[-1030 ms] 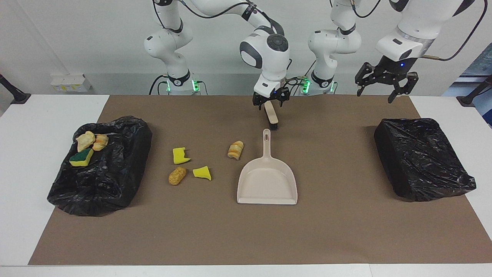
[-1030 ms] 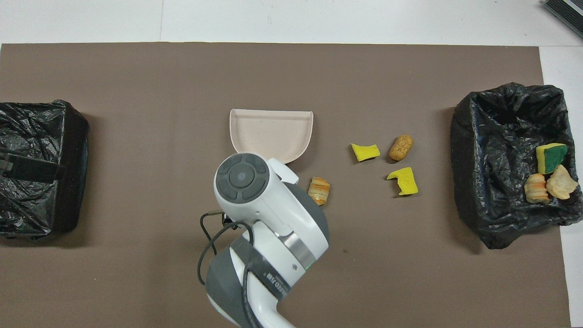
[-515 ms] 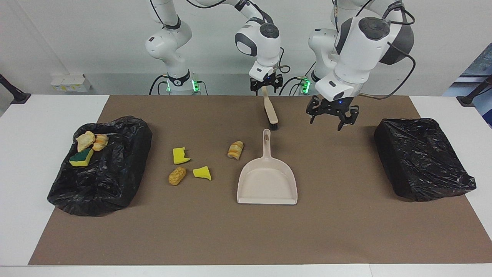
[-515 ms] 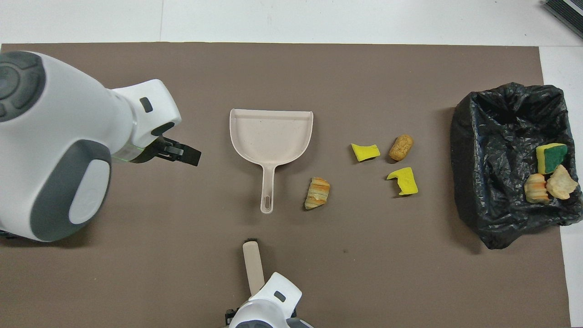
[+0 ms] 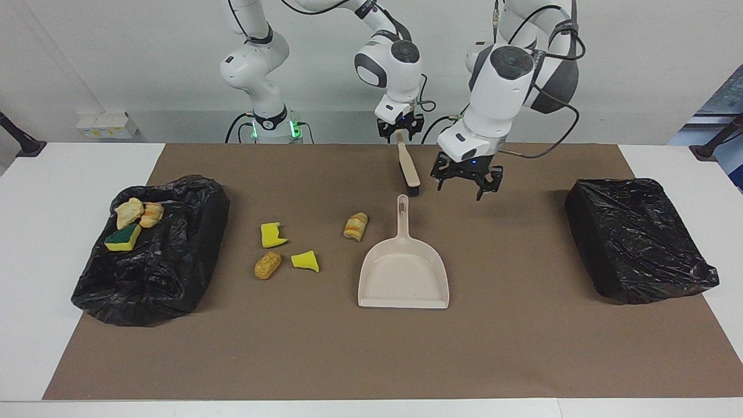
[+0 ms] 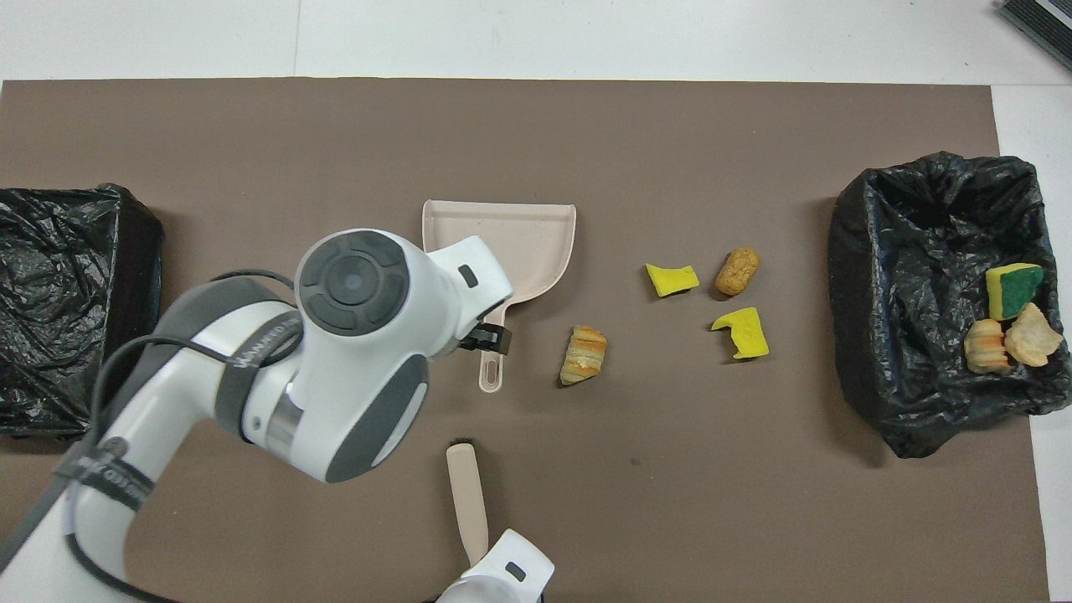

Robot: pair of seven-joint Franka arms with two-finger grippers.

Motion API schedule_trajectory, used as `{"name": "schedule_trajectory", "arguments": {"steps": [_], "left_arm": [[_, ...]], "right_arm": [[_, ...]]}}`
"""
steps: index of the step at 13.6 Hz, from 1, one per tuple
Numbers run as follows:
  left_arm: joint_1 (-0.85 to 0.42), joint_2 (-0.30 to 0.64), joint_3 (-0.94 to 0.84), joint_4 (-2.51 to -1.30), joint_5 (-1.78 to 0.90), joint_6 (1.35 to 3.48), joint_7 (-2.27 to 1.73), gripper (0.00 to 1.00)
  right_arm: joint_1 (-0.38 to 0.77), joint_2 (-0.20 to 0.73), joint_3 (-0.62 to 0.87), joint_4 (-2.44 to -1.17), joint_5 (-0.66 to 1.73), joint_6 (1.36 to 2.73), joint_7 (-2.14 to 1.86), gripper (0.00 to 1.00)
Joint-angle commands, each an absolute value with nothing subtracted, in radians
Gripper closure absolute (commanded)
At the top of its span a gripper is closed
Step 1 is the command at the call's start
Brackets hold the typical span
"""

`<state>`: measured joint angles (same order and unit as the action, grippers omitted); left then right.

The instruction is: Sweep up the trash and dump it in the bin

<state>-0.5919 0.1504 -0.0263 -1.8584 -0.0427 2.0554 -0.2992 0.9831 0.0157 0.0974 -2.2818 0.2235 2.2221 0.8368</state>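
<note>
The dustpan's open edge [image 5: 404,305] points away from the trash, so next I take the dustpan's handle [image 5: 402,217] with my left gripper and turn that edge to the trash before my right gripper sweeps.
Four pieces of trash lie on the brown mat: two yellow sponge scraps [image 5: 271,235] [image 5: 306,261], an orange-brown lump [image 5: 267,265] and a bread-like roll [image 5: 356,226]. Three more pieces, one a green-backed sponge [image 5: 123,238], sit in the black-bagged bin [image 5: 157,273] at the right arm's end. The beige dustpan [image 5: 403,278] lies mid-mat, handle toward the robots. Nearer the robots is the brush [image 5: 408,168], bristles down, with my right gripper [image 5: 399,132] shut on its handle end. My left gripper [image 5: 466,188] hangs open just above the mat, close beside the dustpan's handle and touching nothing.
A second black-bagged box [image 5: 638,238] stands at the left arm's end of the mat. In the overhead view the left arm covers part of the dustpan [image 6: 502,243] and the mat beside it. White table [image 5: 58,174] borders the mat.
The left arm swung in from above the black box at its end and came down beside the dustpan handle. The right gripper drew back to the brush's handle end and narrowed on it.
</note>
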Motion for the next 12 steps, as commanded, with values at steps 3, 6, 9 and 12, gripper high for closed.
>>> {"name": "schedule_trajectory", "arguments": {"steps": [3, 6, 9, 12], "left_arm": [[-0.655, 0.221, -0.009, -1.91, -0.032, 2.206, -0.411, 0.0], [-0.664, 0.219, -0.009, -1.95, -0.032, 2.232, -0.413, 0.0], [-0.672, 0.204, -0.009, -1.997, -0.032, 2.238, -0.413, 0.09], [-0.673, 0.218, -0.009, -1.994, -0.032, 2.264, -0.437, 0.18]], "right_arm": [[0.986, 0.023, 0.097, -2.299, 0.273, 2.261, 0.836, 0.39], [0.986, 0.025, 0.098, -2.299, 0.276, 2.26, 0.831, 0.41], [0.988, 0.021, 0.1, -2.301, 0.276, 2.257, 0.825, 0.48], [1.012, 0.041, 0.1, -2.299, 0.278, 2.256, 0.83, 0.49]]}}
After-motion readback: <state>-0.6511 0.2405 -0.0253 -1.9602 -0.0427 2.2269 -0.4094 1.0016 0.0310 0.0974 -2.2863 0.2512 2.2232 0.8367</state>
